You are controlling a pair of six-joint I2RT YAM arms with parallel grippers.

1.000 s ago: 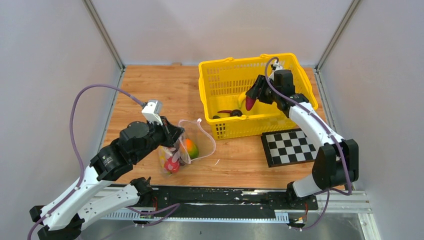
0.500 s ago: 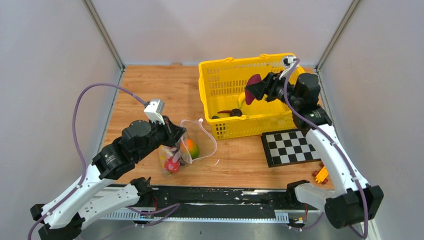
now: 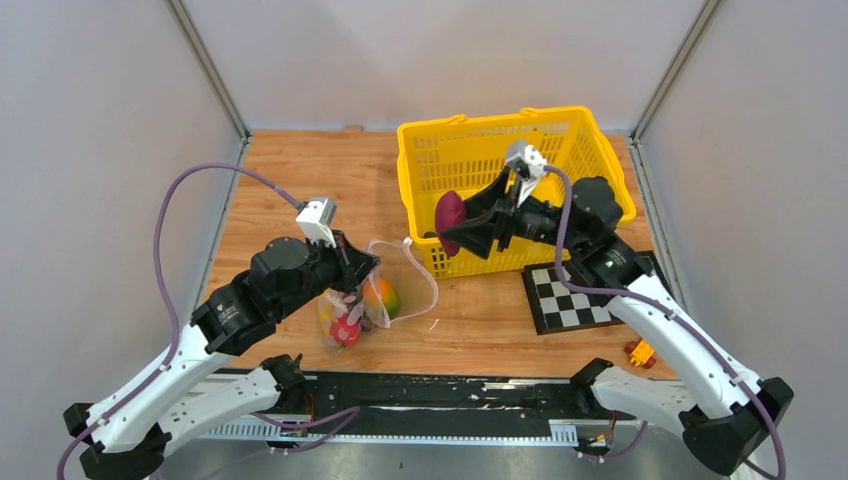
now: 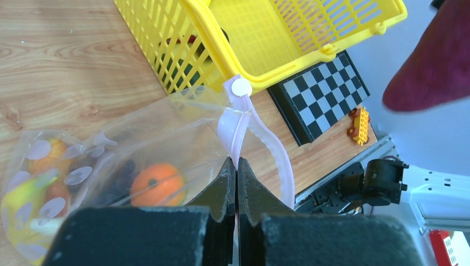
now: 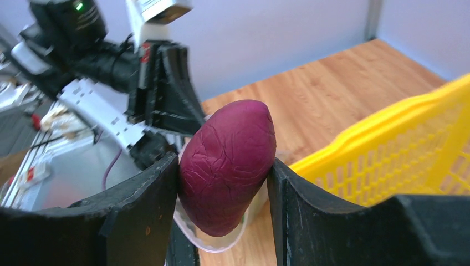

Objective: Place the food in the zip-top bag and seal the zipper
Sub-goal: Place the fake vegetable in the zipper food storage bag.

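My right gripper should go on to the bag's opening (image 3: 414, 268) before it lets go of the purple food piece inside, because my left gripper is holding the bag's opening open toward the food piece.
The zip-top bag (image 3: 400, 285) lies on the wood left of the basket, its mouth gaping toward the basket. Inside it sit an orange-green fruit (image 3: 381, 296), a red piece (image 3: 346, 331) and other food. My left gripper (image 4: 236, 162) is shut on the pale pink zipper (image 4: 233, 124) at the bag's mouth, just below the white tab (image 4: 241, 87). My right gripper (image 5: 221, 164) is shut on a dark purple food piece (image 5: 227, 160). It holds that piece (image 3: 450, 213) in the air over the basket's front left corner, right of the bag.
The yellow mesh basket (image 3: 600, 170) stands at the back right with a dark item (image 3: 432, 237) in its front left corner. A checkerboard (image 3: 575, 295) lies in front of it. An orange toy (image 3: 640, 352) sits near the right front edge.
My right arm has swung left out of the basket, carrying the purple piece toward the bag. My left gripper, still shut on the zipper, has shifted slightly right.
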